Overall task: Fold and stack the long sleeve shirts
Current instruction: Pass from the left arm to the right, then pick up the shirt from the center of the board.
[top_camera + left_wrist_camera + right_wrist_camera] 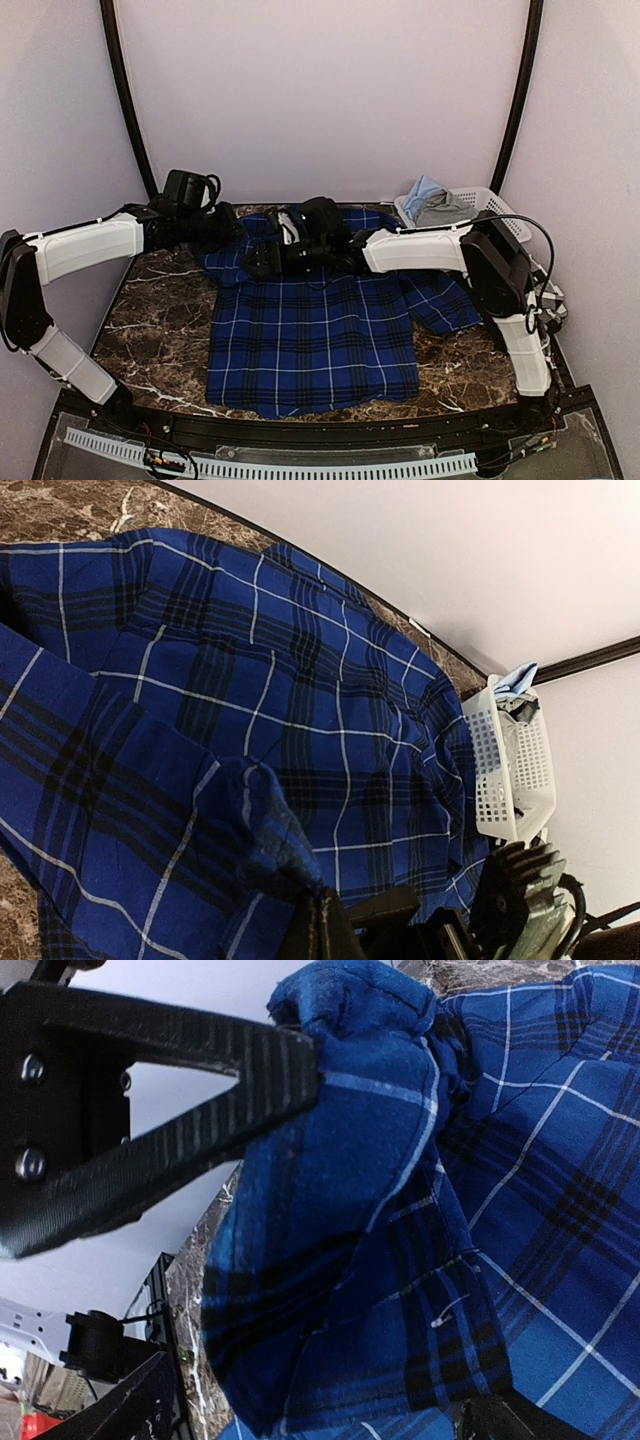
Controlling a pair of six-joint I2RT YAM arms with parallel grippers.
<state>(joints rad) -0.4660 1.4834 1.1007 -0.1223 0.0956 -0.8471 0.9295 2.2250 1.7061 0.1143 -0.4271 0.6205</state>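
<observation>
I should close my right gripper on the shirt before I let go with my left gripper and take the shirt's near hem corner, because only my left gripper holds the shirt's far end while its hem lies free.
The royal blue plaid shirt lies spread on the marble table, hem toward the near edge. My left gripper is at the shirt's far left corner. In the left wrist view it is shut on a raised fold of the plaid cloth. My right gripper reaches left across the shirt's top. In the right wrist view it is open around a bunch of plaid cloth between its fingers. The black-and-white check shirt is at the right edge, in front of the basket.
A white plastic basket stands at the back right corner with light blue and grey cloth in it; it also shows in the left wrist view. Pale walls close in the back and sides. A sleeve lies folded at the right.
</observation>
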